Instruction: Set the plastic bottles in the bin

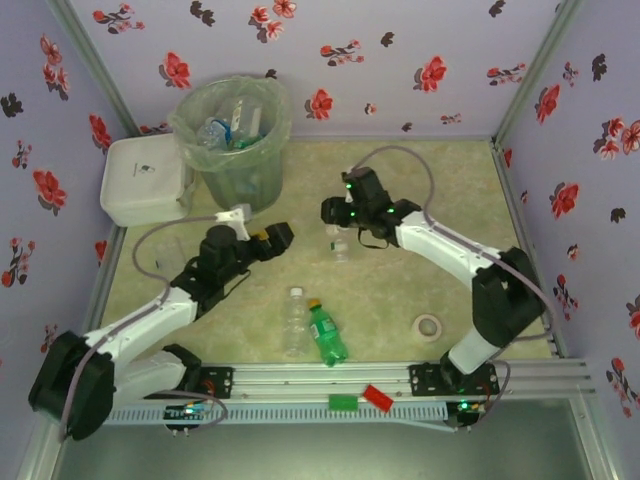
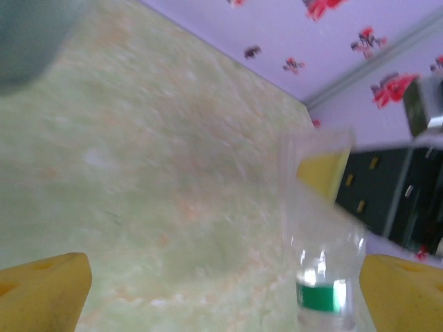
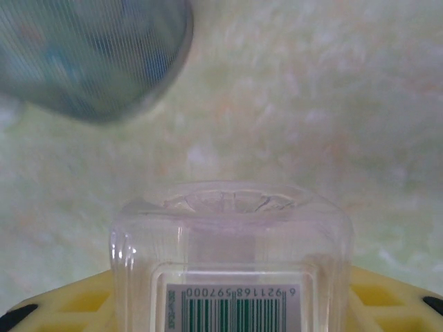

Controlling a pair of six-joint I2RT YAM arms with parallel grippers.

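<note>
The clear square-bodied bottle (image 1: 339, 246) will stay on top and move the others when I drop it in, because loose bottles (image 1: 238, 122) already show high in the bin.
My right gripper (image 1: 336, 224) is shut on a clear square-bodied bottle (image 1: 339, 245) that hangs over the middle of the table; in the right wrist view its base and barcode label (image 3: 232, 228) sit between the yellow fingers (image 3: 62, 301). My left gripper (image 1: 272, 240) stands open and empty, just left of that bottle, which appears blurred with a green band (image 2: 324, 277) near its right finger (image 2: 405, 290). The grey-green bin (image 1: 235, 135), bag-lined and holding several bottles, stands at the back left. A clear bottle (image 1: 295, 322) and a green bottle (image 1: 326, 334) lie near the front edge.
A white lidded box (image 1: 145, 180) sits against the bin's left side. A tape roll (image 1: 430, 326) lies at the front right. Red (image 1: 377, 396) and green (image 1: 343, 402) blocks rest on the front rail. Floral walls close in three sides.
</note>
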